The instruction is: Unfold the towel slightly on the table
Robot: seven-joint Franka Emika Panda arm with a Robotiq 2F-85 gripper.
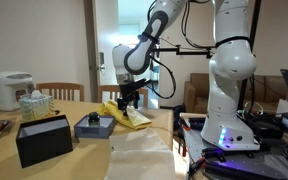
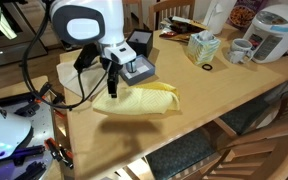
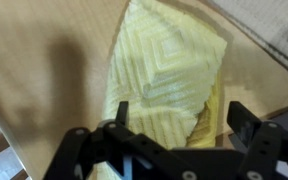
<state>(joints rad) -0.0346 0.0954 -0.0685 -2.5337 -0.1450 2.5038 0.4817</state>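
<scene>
The towel's end edge [image 3: 181, 23] is at a slant to my gripper's open fingers, so next I turn my gripper square to the towel before I pinch its top layer [image 3: 170, 92].
A folded yellow towel [image 2: 136, 101] with a woven diamond pattern lies on the wooden table [image 2: 199, 105], near its edge. It also shows in an exterior view [image 1: 125, 116] and fills the wrist view [image 3: 164, 75]. My gripper [image 2: 112, 85] hangs just above the towel's near end, fingers pointing down; it also shows in an exterior view [image 1: 130, 101]. In the wrist view the gripper [image 3: 180, 118] is open, its two fingers spread wide over the towel's folded edge, with nothing between them.
A grey box holding small items [image 2: 134, 68] stands right behind the towel. A black box [image 1: 44, 140], a tissue box [image 2: 203, 46], a rice cooker [image 2: 272, 33] and a mug [image 2: 240, 51] stand further along the table. Wooden chairs [image 2: 254, 150] surround it.
</scene>
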